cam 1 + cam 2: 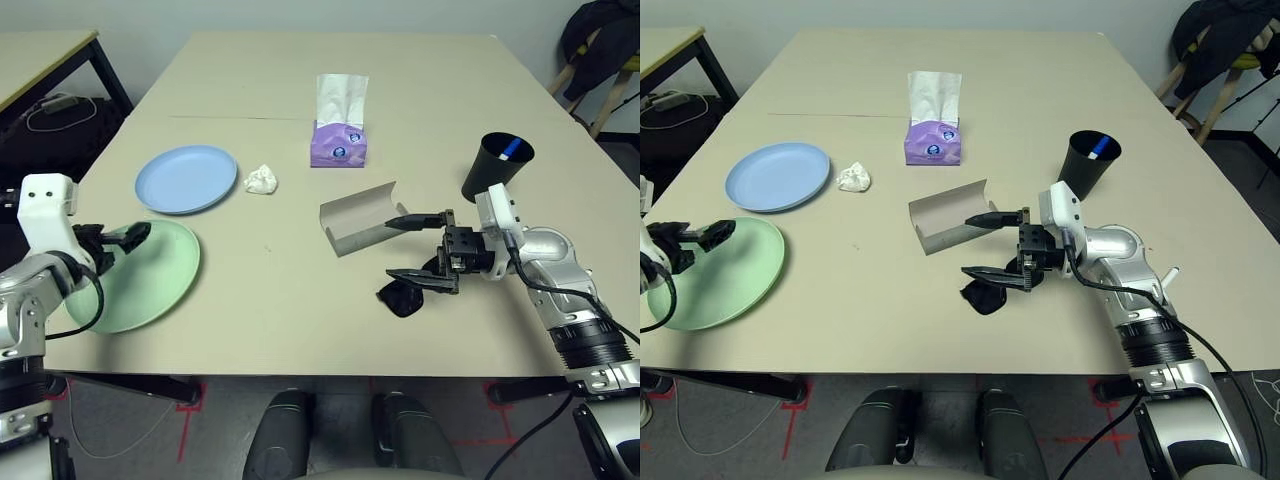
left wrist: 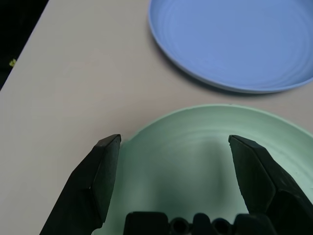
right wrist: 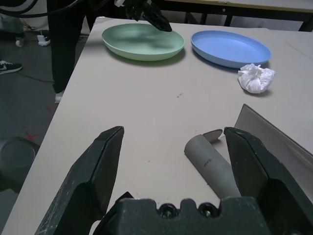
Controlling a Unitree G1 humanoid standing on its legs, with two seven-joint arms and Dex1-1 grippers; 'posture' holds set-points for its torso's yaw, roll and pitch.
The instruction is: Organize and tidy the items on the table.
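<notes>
The pale green plate's outer rim (image 1: 68, 307) is clear of the pale blue plate, so the robot's left gripper keeps going toward that rim, fingers open, and closes across it.
At the table's (image 1: 300, 330) left, my left gripper (image 1: 128, 237) stands open over the pale green plate (image 1: 150, 285), its fingertips (image 2: 105, 152) low above the plate's rim. The pale blue plate (image 1: 187, 179) lies just beyond, with the crumpled tissue (image 1: 261, 180) beside it. Right of centre, the grey glasses case (image 1: 355, 220) lies open. The black sunglasses (image 1: 402, 298) lie on the table in front of it. My right gripper (image 1: 408, 250) is open, one finger at the case's near end, the other just over the sunglasses. The black cup (image 1: 495, 170) holds a marker (image 1: 510, 150).
A purple tissue box (image 1: 340, 142) stands behind the case, mid-table. A thin white stick, perhaps a marker (image 1: 1169, 276), lies by my right forearm near the right edge. A side table (image 1: 40, 60) and cables are off to the far left, a chair at the far right.
</notes>
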